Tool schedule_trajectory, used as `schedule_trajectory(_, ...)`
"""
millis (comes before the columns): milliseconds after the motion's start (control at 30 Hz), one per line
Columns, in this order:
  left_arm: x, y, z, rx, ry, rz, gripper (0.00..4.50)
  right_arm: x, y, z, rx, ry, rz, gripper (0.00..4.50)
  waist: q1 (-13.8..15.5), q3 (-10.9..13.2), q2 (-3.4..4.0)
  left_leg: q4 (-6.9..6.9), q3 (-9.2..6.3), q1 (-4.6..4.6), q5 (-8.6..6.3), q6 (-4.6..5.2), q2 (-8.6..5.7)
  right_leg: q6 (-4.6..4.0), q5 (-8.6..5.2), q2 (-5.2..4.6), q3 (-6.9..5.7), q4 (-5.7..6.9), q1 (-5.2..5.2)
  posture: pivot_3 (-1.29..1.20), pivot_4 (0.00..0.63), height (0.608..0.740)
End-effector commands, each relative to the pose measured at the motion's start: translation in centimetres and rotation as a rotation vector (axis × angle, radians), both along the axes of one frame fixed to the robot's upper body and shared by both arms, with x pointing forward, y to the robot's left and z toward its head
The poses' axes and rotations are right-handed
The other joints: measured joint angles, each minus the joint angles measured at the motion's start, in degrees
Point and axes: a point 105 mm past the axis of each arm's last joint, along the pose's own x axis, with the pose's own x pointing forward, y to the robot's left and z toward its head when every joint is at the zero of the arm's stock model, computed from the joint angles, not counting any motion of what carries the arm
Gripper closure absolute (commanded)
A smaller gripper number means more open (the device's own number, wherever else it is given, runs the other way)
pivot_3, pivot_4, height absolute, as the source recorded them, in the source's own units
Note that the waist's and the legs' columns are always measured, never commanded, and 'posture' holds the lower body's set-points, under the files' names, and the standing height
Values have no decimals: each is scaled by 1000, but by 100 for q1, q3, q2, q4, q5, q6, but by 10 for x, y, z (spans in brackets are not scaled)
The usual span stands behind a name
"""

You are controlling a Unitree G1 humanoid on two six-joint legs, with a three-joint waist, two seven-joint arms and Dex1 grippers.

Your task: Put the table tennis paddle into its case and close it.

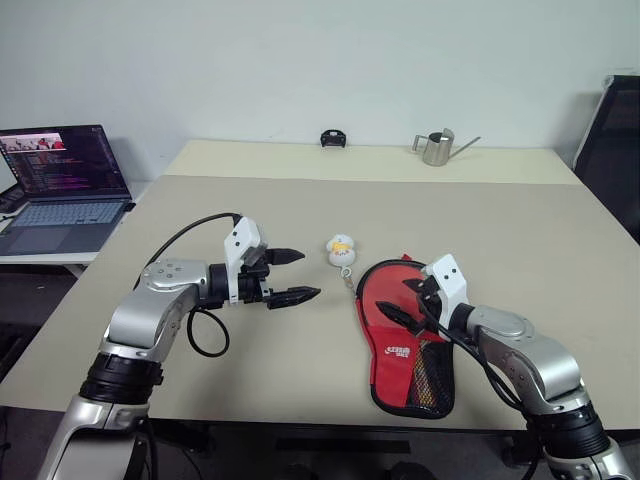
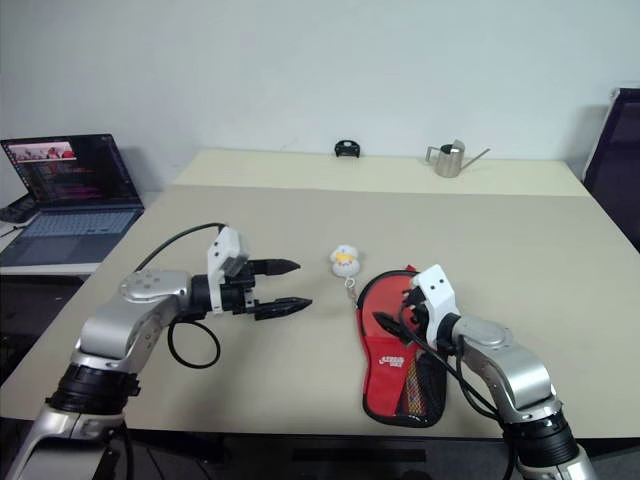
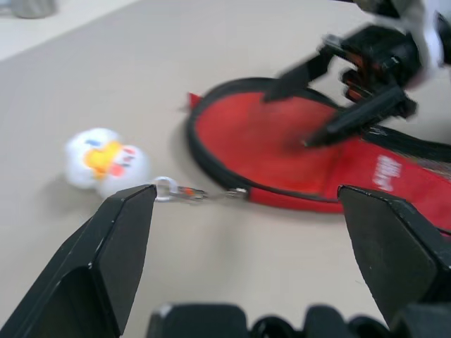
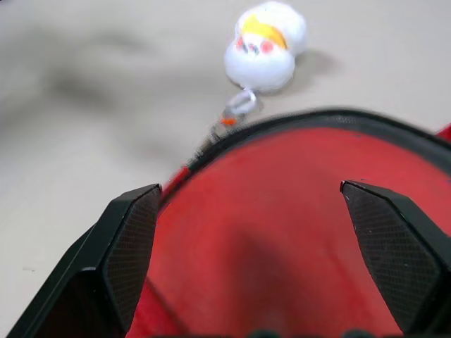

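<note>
The charm's short chain [image 1: 348, 279] leads to the case's black rim. The charm will pull the zipper along the rounded end when I tug it.
The red case [image 1: 392, 345] lies flat on the tan table [image 1: 250, 210] at the front right, its black mesh pocket [image 1: 430, 385] toward the near edge. A small white-yellow charm [image 1: 341, 250] on a short chain rests just beyond its rounded end. The table tennis paddle is hidden. My right gripper [image 1: 392, 295] hovers open over the rounded end of the case [image 4: 282, 232], nothing between its fingers. Left of the case and near the charm [image 3: 106, 160], my left gripper [image 1: 308, 274] stands open and empty, pointing at the case [image 3: 261, 148].
An open laptop [image 1: 60, 185] sits on a low side table at the far left. At the back edge stand a metal watering can [image 1: 437, 148] and a small black object [image 1: 333, 138]. A dark chair [image 1: 615, 150] is at the right.
</note>
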Motion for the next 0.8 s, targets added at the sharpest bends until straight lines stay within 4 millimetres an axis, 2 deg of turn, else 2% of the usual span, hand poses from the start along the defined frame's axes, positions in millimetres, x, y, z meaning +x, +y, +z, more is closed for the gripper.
schedule_trajectory(33, 32, 0, 15, 2, -107, 147, 0, 7, -3, 0, -30, -25, -32, 39, 15, 0, 0, 1, 0, 0, 0, 0, 0, 0, 0, 0, -1, 0, 0, 0, 150, 740)
schedule_trajectory(167, 65, -4, 19, -31, -122, 293, 0, 11, -4, -5, -30, -16, -77, 39, 19, -1, -2, 5, 1, 0, 1, -1, -1, 1, 1, 0, 0, 5, 0, 0, 150, 740)
schedule_trajectory(267, 85, -12, 12, -33, -104, 352, 0, 11, 0, -7, -21, -11, -81, 39, -2, -1, -2, 5, 1, 0, 2, -3, -2, 1, 1, 1, 1, 7, -3, 0, 150, 740)
schedule_trajectory(433, 108, -28, 1, -31, -57, 389, 0, 11, 6, -9, -5, -6, -83, 39, -20, -2, -4, 6, 3, -1, 11, -19, -5, 1, 1, 0, -1, 10, -4, 0, 150, 740)
schedule_trajectory(600, 117, -40, -7, -32, -11, 393, 0, 10, 10, -9, 6, -8, -89, 39, -75, -2, -4, 5, 4, -3, 11, -19, -6, 1, 1, 0, 1, 9, -8, 0, 150, 740)
schedule_trajectory(800, 112, -59, -26, -12, 85, 322, 0, 8, 14, -11, 19, -5, -97, 39, -85, -3, -5, 5, 4, -3, 11, -20, -7, 1, 1, 1, 1, 12, -8, 0, 150, 740)
